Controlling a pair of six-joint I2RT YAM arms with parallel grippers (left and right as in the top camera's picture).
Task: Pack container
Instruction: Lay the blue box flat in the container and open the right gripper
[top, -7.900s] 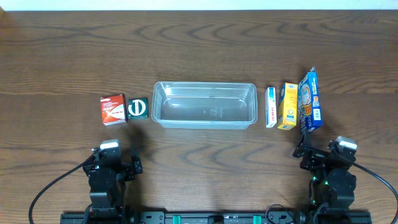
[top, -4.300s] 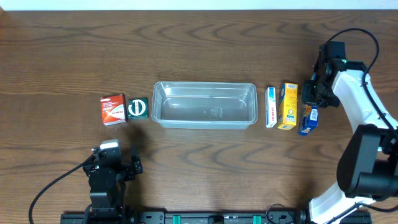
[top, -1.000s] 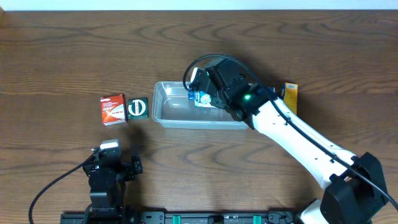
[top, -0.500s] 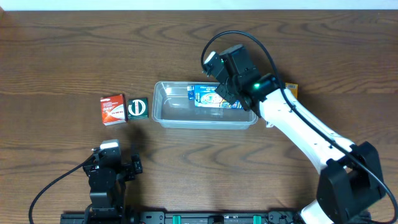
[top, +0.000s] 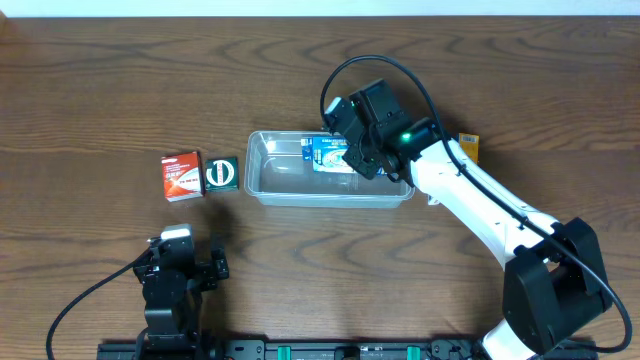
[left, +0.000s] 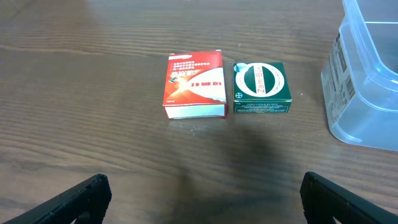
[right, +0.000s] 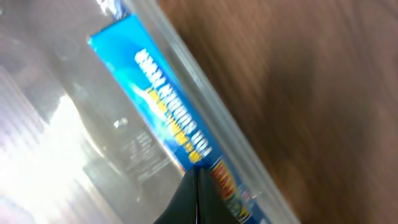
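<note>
I should tip the blue box (top: 328, 152) flat onto the container's bottom (top: 315, 183) with my right gripper before I get the yellow box, because the blue box stands on edge along the container's far side.
The clear plastic container (top: 290, 190) stands mid-table. A blue printed box (top: 328, 153) lies inside it along the far wall; in the right wrist view this blue box (right: 163, 124) rests against the see-through container wall (right: 205, 90). My right gripper (right: 198, 175) hovers just over the box, fingers pressed together with nothing between them. My left gripper (left: 202, 202) is parked near the front left, wide open and empty. Ahead of it lie a red box (left: 194, 84) and a green box (left: 262, 88), with the container's end (left: 348, 81) at the right.
The red box (top: 183, 176) and green box (top: 222, 174) lie side by side left of the container. A yellow box (top: 468, 147) shows partly behind my right arm (top: 480, 215), which reaches across the table's right half. The left arm base (top: 175, 290) sits at the front edge.
A second ago my right gripper was wide open above the blue box in the container. It has let the box go, lifted, shut empty and shifted slightly left. The left arm has not moved.
</note>
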